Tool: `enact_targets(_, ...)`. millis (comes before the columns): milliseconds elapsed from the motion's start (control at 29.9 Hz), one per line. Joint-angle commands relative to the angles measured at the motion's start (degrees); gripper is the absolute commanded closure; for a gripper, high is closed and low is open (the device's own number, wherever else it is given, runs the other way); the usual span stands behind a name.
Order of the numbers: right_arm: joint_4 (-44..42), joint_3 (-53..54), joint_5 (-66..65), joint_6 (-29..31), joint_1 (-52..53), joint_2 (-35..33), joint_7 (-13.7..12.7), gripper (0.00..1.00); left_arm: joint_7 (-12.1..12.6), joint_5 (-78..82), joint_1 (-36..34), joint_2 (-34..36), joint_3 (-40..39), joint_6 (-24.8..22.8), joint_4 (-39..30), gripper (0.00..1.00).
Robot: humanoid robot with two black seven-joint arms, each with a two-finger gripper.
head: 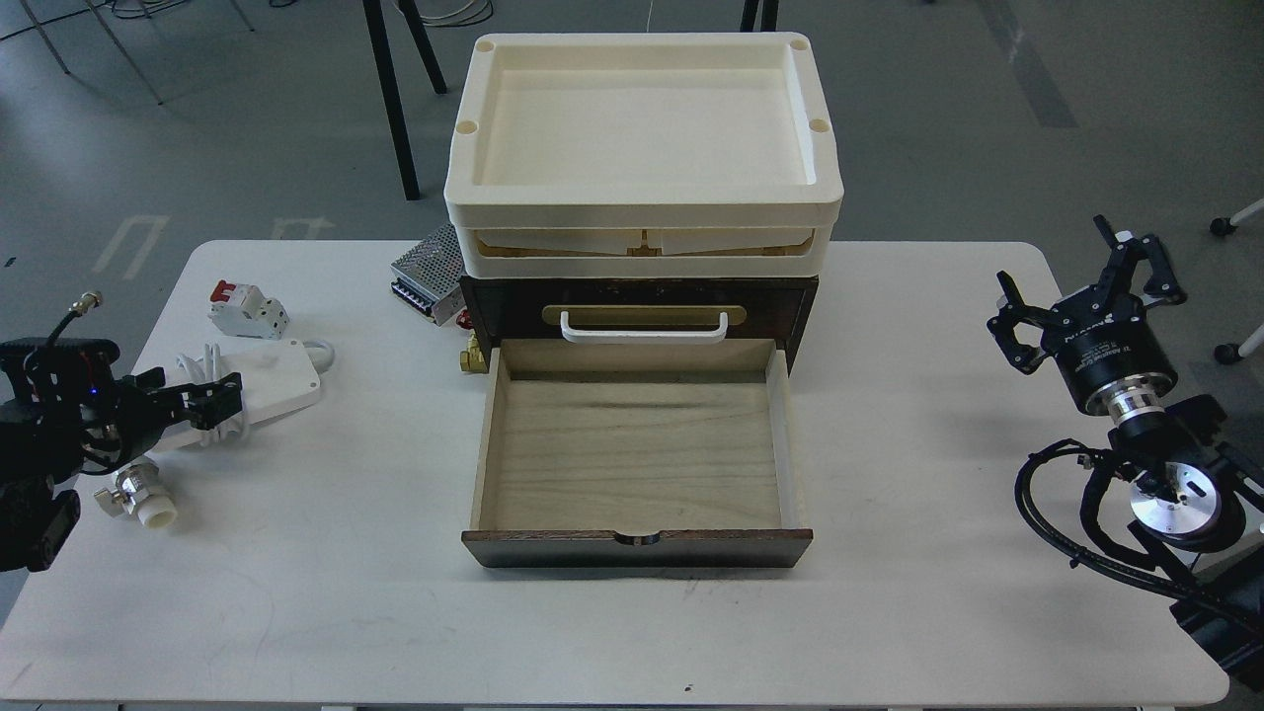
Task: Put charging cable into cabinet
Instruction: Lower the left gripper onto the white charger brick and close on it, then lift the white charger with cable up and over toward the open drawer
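My gripper will bring the charging cable (282, 377) up in one bundle when it lifts it, because the cord (211, 365) is wrapped around the middle of the brick.
The charging cable (275, 383), a flat white power brick with cord wound around its middle, lies on the table at the left. My left gripper (219, 399) is low over the wound middle, with its dark fingers closed on the cord. The cabinet (640, 306) stands at the table's back centre. Its pale wood drawer (637, 454) is pulled out and empty. My right gripper (1074, 275) is open and empty, raised at the table's far right edge.
A white circuit breaker with a red switch (247, 308) and a perforated metal power supply (430, 269) lie behind the cable. A metal valve with a white fitting (138, 499) lies just below my left arm. Cream trays (642, 212) are stacked on the cabinet. A brass fitting (473, 357) lies beside the drawer.
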Motion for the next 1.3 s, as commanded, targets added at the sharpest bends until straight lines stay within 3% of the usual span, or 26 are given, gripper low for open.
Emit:
enact_targets(0,0.0,0.0,0.1,0.0,0.0,0.0,0.0,0.01,0.0,-0.1,0.6,-0.5,0.0,0.0,0.0,0.28)
enact_targets(134,0.0,0.0,0.0,0.0,0.0,0.0,0.0,0.01,0.0,0.6,0.9,-0.4,0.2,1.0,0.3,0.65)
enact_targets(234,0.0,0.0,0.0,0.0,0.0,0.0,0.0,0.01,0.0,0.8,0.9,-0.4,0.3,4.5,0.5,0.89)
enact_targets(301,0.0,0.0,0.0,0.0,0.0,0.0,0.0,0.01,0.0,0.9,0.9,-0.6,0.3,6.9,0.8,0.95)
enact_targets(735,-0.1,0.0,0.0,0.0,0.0,0.0,0.0,0.01,0.0,-1.8,0.4,-2.2,-0.8,8.2,5.2,0.99)
enact_targets(969,-0.1,0.0,0.0,0.0,0.0,0.0,0.0,0.01,0.0,-18.4,-0.6,0.2,-0.7,7.2,5.3,0.99)
enact_targets(1036,-0.1,0.0,0.0,0.0,0.0,0.0,0.0,0.01,0.0,-23.1,-1.8,2.2,-0.7,4.7,5.2,0.99)
enact_targets(1270,-0.1,0.0,0.0,0.0,0.0,0.1,0.0,0.01,0.0,-39.5,-8.5,9.5,-0.9,-10.5,5.2,0.97)
